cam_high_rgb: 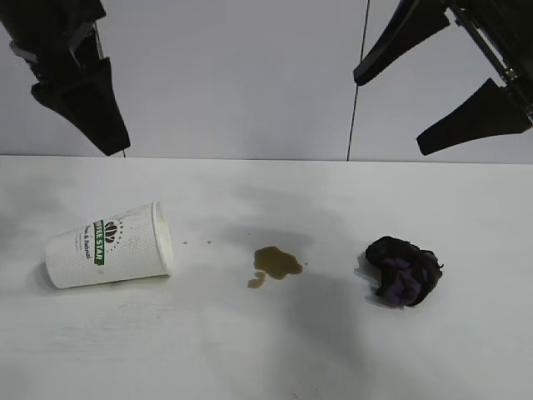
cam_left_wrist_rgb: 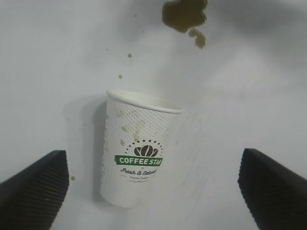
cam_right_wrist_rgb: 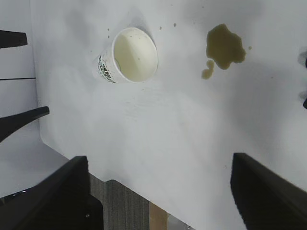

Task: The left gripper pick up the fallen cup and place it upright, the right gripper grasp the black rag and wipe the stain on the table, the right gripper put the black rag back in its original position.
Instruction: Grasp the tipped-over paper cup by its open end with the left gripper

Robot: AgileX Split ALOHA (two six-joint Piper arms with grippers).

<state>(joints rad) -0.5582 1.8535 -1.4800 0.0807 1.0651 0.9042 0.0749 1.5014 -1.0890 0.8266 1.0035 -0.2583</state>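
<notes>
Brown droplets (cam_high_rgb: 209,242) run from the white cup's opening to the brown stain, so I expect the cup (cam_high_rgb: 110,248) to be empty when I lift it.
The white cup (cam_high_rgb: 108,246) with the green logo lies on its side at the table's left, mouth toward the stain. In the left wrist view the cup (cam_left_wrist_rgb: 141,148) lies between and beyond the fingers. My left gripper (cam_high_rgb: 108,142) hangs high above the cup, open and empty (cam_left_wrist_rgb: 153,196). The brown stain (cam_high_rgb: 275,262) is a small puddle at mid-table, also seen in the wrist views (cam_left_wrist_rgb: 184,14) (cam_right_wrist_rgb: 223,45). The black rag (cam_high_rgb: 402,271) with purple patches sits bunched to the right of the stain. My right gripper (cam_high_rgb: 390,115) hovers high at the upper right, open and empty (cam_right_wrist_rgb: 163,191).
The white table (cam_high_rgb: 250,358) carries a few tiny brown droplets (cam_high_rgb: 185,243) between cup and stain. The right wrist view shows the cup's open mouth (cam_right_wrist_rgb: 134,52) and the table's edge (cam_right_wrist_rgb: 72,158) with floor below.
</notes>
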